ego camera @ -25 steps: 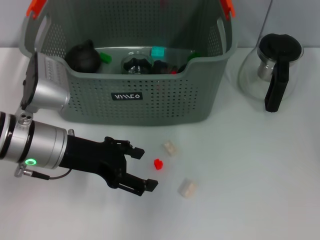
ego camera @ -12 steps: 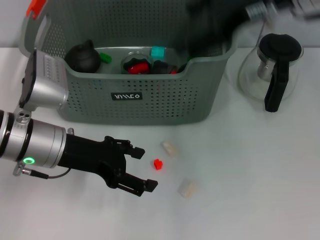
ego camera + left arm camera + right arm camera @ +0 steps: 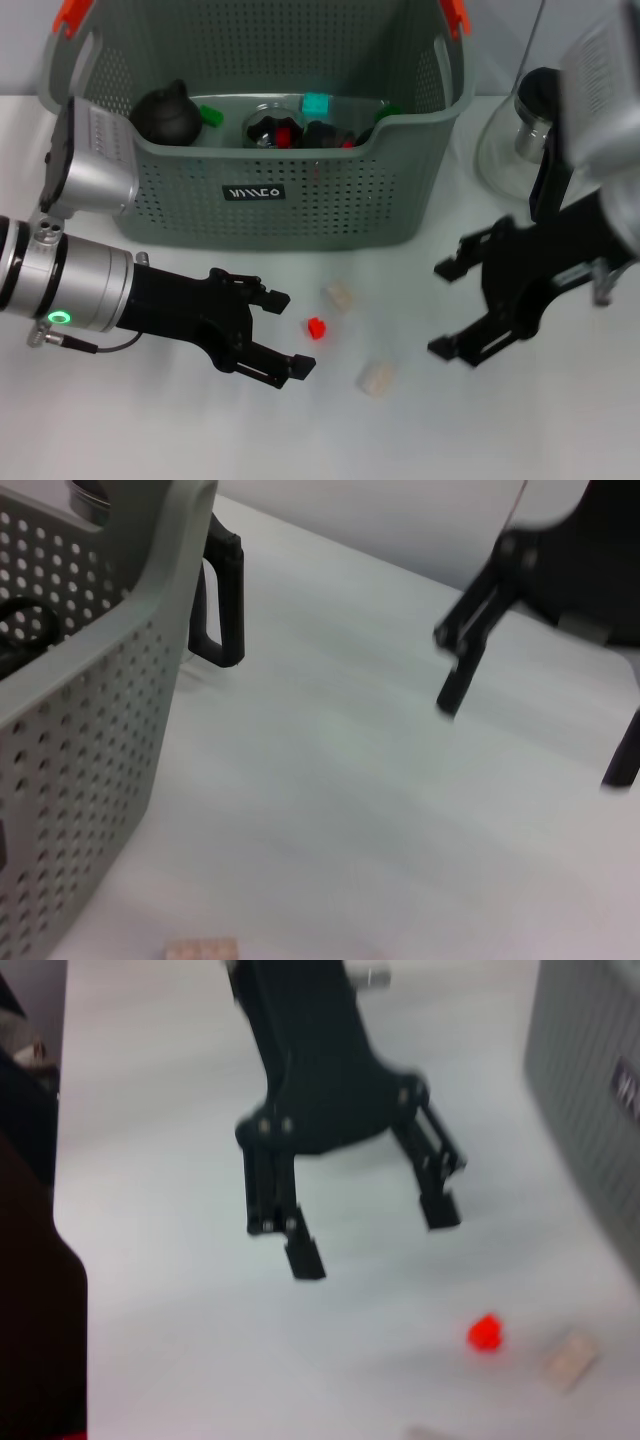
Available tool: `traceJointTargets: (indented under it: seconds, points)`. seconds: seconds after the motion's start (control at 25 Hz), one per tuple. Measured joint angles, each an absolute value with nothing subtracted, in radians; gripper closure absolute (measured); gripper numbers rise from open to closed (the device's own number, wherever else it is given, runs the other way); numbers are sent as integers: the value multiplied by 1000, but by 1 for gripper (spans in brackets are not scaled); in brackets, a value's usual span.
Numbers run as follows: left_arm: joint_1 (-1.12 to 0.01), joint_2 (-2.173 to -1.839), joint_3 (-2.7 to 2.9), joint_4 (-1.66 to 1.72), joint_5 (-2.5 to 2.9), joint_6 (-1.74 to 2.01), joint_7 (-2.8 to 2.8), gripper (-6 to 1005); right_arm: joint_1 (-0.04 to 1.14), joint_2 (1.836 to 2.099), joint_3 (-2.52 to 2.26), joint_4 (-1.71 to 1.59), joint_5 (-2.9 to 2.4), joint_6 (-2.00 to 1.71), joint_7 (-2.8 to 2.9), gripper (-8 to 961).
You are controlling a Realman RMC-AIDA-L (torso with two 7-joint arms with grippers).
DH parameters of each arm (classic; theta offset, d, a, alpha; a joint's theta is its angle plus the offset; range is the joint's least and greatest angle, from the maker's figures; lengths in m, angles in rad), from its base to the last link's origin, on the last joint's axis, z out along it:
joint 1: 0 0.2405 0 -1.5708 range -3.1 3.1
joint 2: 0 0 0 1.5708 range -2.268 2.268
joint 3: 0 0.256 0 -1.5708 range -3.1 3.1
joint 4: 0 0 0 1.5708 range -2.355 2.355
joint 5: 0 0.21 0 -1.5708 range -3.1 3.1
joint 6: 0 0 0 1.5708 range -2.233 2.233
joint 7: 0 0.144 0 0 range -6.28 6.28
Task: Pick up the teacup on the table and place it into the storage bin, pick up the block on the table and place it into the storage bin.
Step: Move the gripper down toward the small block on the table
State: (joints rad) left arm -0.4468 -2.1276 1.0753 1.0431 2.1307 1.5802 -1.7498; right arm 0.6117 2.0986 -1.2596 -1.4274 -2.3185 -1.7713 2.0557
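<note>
The robot's right gripper should keep moving, fingers open, toward the front beige block [image 3: 377,379], which lies clear of the red block [image 3: 316,328], until the fingers are on both sides of it and close.
The grey-green storage bin [image 3: 330,205] stands at the back and holds a black teapot [image 3: 166,114], a glass cup [image 3: 274,126] and several small blocks. A small red block [image 3: 317,327] lies on the table in front of the bin, between two beige blocks [image 3: 340,296] [image 3: 377,377]. My left gripper [image 3: 288,334] is open and empty, just left of the red block. My right gripper [image 3: 443,309] is open and empty, low over the table right of the blocks. The right wrist view shows the left gripper [image 3: 372,1235], the red block [image 3: 485,1332] and a beige block [image 3: 570,1360].
A glass carafe [image 3: 505,150] with a black lid and handle stands right of the bin, partly hidden behind my right arm. The left wrist view shows the bin wall [image 3: 80,710], the carafe handle [image 3: 222,600] and the right gripper [image 3: 540,720].
My right arm has swung down from above the bin's back right corner to the table right of the blocks. The left gripper has barely moved.
</note>
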Motion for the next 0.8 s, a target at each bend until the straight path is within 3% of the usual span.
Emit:
traceJointTargets:
  seconds: [0.8]
  points:
    - [-443,-2128,1075,1032,2138,1575,-1723,50,692,2106,-1793,-1082,-2329,-1266,2250,29]
